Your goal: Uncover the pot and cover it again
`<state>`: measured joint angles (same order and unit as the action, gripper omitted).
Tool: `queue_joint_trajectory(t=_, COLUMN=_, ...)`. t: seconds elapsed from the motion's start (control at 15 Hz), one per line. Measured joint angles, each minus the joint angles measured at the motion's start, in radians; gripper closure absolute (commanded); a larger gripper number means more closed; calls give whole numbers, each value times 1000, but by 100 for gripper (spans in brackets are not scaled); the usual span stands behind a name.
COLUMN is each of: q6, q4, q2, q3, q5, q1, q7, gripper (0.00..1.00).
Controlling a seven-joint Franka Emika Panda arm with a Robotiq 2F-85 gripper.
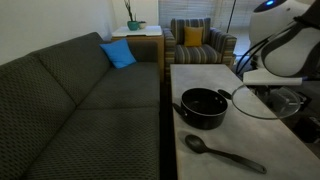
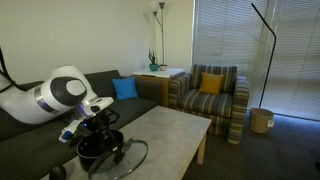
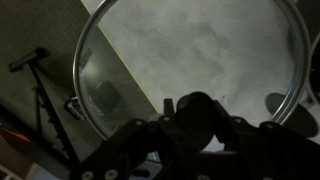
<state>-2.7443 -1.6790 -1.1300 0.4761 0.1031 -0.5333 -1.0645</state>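
My gripper should move the glass lid inward over the tabletop (image 1: 246, 129) beside the black pot before lowering it, since part of it hangs past the table's edge (image 3: 133, 76).
The black pot (image 1: 203, 107) stands uncovered on the pale table, with its two short handles showing; it also shows in an exterior view (image 2: 95, 150) under the arm. Its glass lid (image 3: 190, 45), with a metal rim, hangs below my gripper (image 3: 195, 125), which is shut on the lid's black knob (image 3: 193, 108). In both exterior views the lid (image 1: 262, 103) (image 2: 130, 160) is held well above the table, beside the pot and not over it. My gripper (image 2: 102, 128) sits beside the pot.
A long black spoon (image 1: 222, 154) lies on the table (image 1: 200, 75) near its front edge. A dark sofa (image 1: 90, 100) with a blue cushion runs along the table. A striped armchair (image 2: 210, 95) stands at the far end, and a floor lamp (image 2: 268, 60) beside it.
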Motion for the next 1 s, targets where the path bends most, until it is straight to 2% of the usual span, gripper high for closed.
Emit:
queue_joint_trajectory(t=0.33, q6=-88, q4=-252, q2=60, q3=55, q5=0, q1=-59, q7=-171, gripper=86)
queue_joint_trajectory(t=0.53, q6=-297, q4=-371, q2=65, q3=96, q5=-4, q1=-96, q7=-190, gripper=86)
queue_joint_trajectory(t=0.67, q6=-457, q4=-392, q2=37, q3=114, q5=-42, q1=-104, q7=-175, gripper=86)
queue_joint_trajectory(t=0.8, q6=-609, q4=-383, q2=-8, q3=104, q5=-127, q1=-89, q7=-119, gripper=86)
queue_joint_trajectory(t=0.93, q6=-736, q4=-348, q2=-43, q3=40, q5=-205, q1=-28, q7=-37, gripper=86)
queue_joint_trajectory(t=1.0, q6=-739, q4=-304, q2=-51, q3=-5, q5=-229, q1=16, q7=13, gripper=86)
